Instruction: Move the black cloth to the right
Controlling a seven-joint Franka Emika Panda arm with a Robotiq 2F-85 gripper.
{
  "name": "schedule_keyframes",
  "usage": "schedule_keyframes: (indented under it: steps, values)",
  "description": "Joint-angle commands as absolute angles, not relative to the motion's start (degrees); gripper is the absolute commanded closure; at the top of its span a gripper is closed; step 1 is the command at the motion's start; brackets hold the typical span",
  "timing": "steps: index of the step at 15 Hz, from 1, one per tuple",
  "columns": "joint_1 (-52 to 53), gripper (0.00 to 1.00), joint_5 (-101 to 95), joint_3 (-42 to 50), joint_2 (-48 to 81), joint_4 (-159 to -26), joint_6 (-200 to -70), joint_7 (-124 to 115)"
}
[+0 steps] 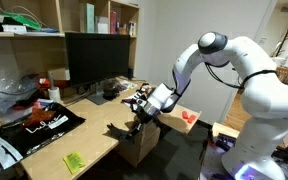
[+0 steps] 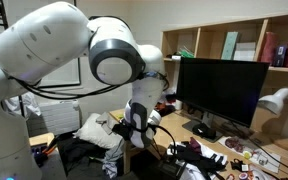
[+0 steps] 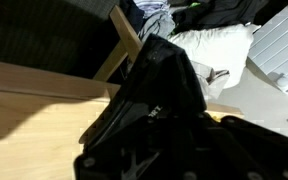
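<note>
The black cloth in my gripper is hanging out beyond the wooden desk's edge [image 3: 92, 90], so next I move the cloth back over the desktop [image 1: 115, 122] and lower it before I open my gripper.
The black cloth [image 3: 164, 85] fills the middle of the wrist view, bunched and hanging from the dark jaws of my gripper [image 3: 169, 125]. In an exterior view the gripper [image 1: 141, 107] is over the right end of the wooden desk [image 1: 104, 148], and the cloth [image 1: 127, 128] dangles from it down to the desk's corner. In an exterior view the gripper [image 2: 134, 122] sits below the big white arm, and the cloth under it blends into dark clutter. The fingertips are hidden by the cloth.
A yellow-green pad [image 1: 74, 161] lies near the desk's front edge. A large black sheet with white and red markings [image 1: 44, 120] lies at the left. A monitor [image 1: 99, 58] stands at the back. White and grey fabric [image 3: 219, 45] lies below the desk edge.
</note>
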State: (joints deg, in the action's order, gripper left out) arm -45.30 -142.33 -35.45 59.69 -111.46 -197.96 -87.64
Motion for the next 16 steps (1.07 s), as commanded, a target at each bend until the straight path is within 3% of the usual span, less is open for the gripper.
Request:
schedule_keyframes:
  steps: [1, 4, 11, 15, 16]
  values:
    - [-45.79, 0.96, -142.33, -35.81, 59.69, -111.47, -197.97, -87.96]
    - [-46.05, 0.99, -143.02, -38.20, 59.63, -112.82, -197.97, -89.06]
    - [-58.59, 0.99, -145.47, -54.22, 72.19, -116.20, -198.06, -90.79]
    - [-58.07, 0.99, -141.37, -47.53, 68.21, -108.19, -198.67, -91.31]
    - [-56.42, 0.99, -130.68, -42.80, 66.18, -108.06, -198.28, -81.39]
